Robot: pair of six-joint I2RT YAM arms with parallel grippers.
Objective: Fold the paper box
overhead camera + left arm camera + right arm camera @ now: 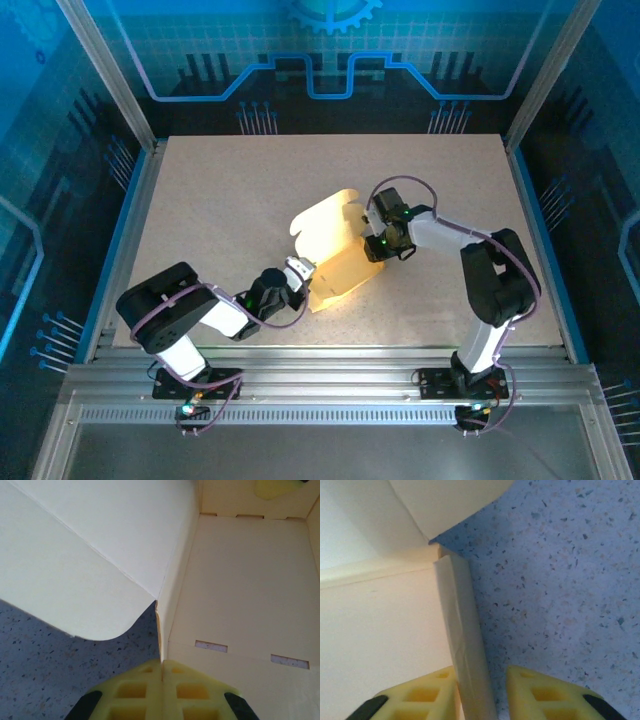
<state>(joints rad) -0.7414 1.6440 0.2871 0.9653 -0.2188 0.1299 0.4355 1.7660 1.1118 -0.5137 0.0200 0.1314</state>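
Observation:
My left gripper is pinching the upright side's end [162, 651], and the side panel [262, 690] past the slots is lying flat. Next, I open my left gripper and fold that panel up.
The paper box [332, 248] is pale yellow card, partly folded, in the middle of the table with one rounded flap [320, 222] standing up at the back. My left gripper [300, 276] is at its near left corner. In the left wrist view this gripper [162, 663] is shut on the thin edge of an upright wall, with the box floor [245, 590] and its slots to the right. My right gripper [377, 240] is at the box's right side. In the right wrist view it [481, 674] stands open around a narrow upright wall [459, 625], which lies against the left finger [437, 682].
The speckled table [200, 210] has aluminium rails at its near edge [330, 375] and blue panels behind and on both sides. Bare table surface [560, 580] lies to the right of the box.

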